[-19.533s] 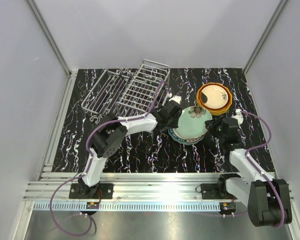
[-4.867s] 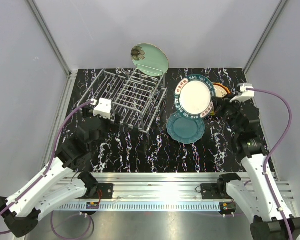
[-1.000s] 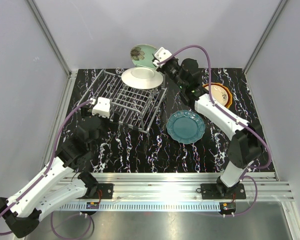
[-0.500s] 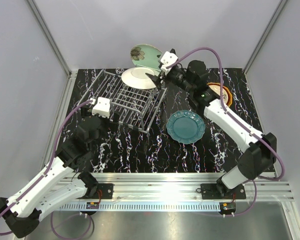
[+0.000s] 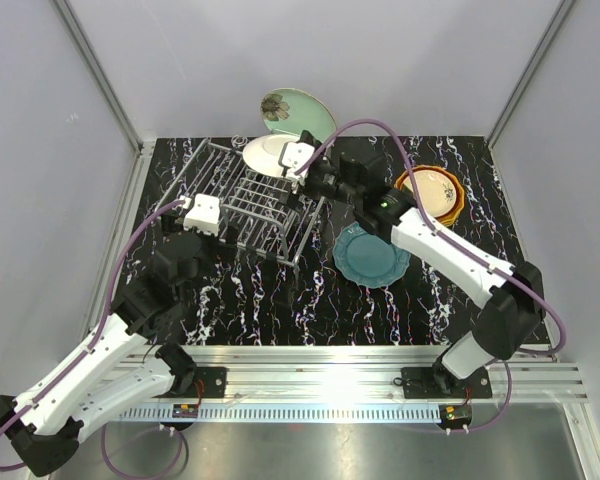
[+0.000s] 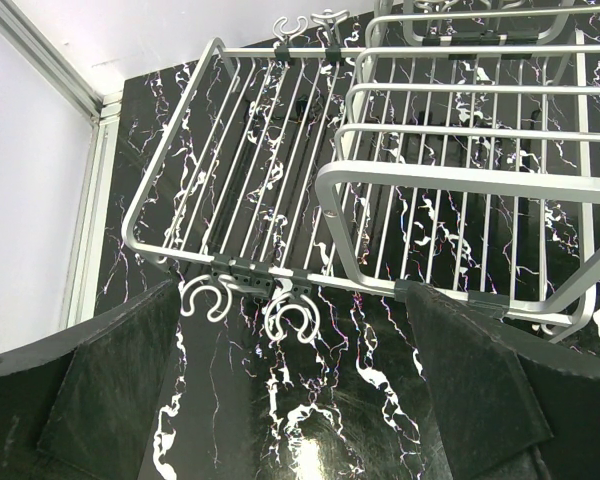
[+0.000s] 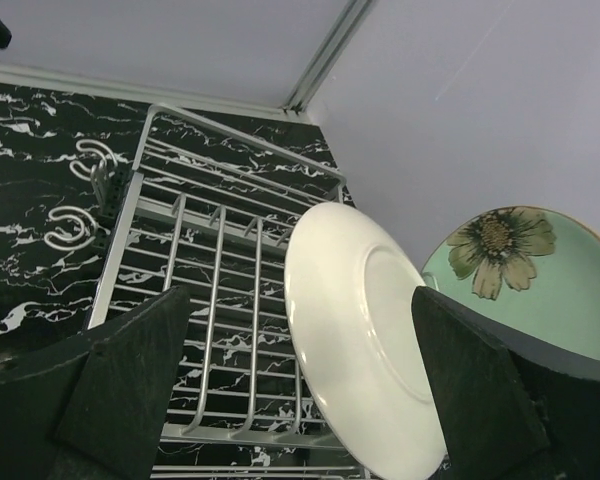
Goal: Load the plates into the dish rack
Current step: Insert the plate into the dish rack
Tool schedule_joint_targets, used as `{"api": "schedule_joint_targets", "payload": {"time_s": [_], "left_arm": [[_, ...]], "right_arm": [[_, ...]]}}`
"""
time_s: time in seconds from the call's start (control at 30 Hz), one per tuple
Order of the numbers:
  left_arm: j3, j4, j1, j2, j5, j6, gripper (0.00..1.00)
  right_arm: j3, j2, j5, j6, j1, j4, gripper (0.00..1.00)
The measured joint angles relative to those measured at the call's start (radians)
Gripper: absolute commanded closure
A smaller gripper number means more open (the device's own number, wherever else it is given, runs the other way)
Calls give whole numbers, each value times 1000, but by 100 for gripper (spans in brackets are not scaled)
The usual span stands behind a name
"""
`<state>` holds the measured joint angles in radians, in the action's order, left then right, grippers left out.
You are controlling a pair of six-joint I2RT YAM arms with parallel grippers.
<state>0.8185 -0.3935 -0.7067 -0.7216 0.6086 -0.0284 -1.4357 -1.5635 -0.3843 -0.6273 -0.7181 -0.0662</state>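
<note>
The cream plate (image 5: 266, 155) leans at a slant over the rack's wires, so the robot's right gripper should tilt the cream plate upright against the mint green plate (image 5: 300, 112) before moving away.
The silver wire dish rack (image 5: 248, 195) stands at the back left. Two plates stand in it: a mint green one with a flower (image 5: 300, 112) at the back and a cream one (image 5: 268, 152) in front, its pale underside (image 7: 380, 340) facing my right wrist camera. My right gripper (image 5: 298, 170) is open just in front of the cream plate, its fingers (image 7: 130, 370) clear of it. A dark teal plate (image 5: 372, 255) lies flat on the table. My left gripper (image 5: 205, 228) hangs open and empty near the rack's (image 6: 460, 180) left front corner.
A stack of orange and yellow plates (image 5: 432, 192) sits at the back right. The marbled black tabletop (image 5: 280, 300) is walled by grey panels on three sides. The rack's low side wing with two hooks (image 6: 280, 310) lies close below my left gripper (image 6: 300, 400).
My right gripper opened and let go of the cream plate, which now stands in the rack. The right arm rose and moved toward the back left. The left arm rose and its gripper opened.
</note>
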Motion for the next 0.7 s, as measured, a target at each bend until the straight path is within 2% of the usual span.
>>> {"api": "schedule_joint_targets", "payload": {"time_s": [0.37, 0.7], "left_arm": [[0, 0, 2, 0, 0, 0, 1], [0, 0, 2, 0, 0, 0, 1]], "right_arm": [[-41, -152, 157, -149, -46, 56, 0], [-76, -230, 297, -251, -82, -25, 0]]}}
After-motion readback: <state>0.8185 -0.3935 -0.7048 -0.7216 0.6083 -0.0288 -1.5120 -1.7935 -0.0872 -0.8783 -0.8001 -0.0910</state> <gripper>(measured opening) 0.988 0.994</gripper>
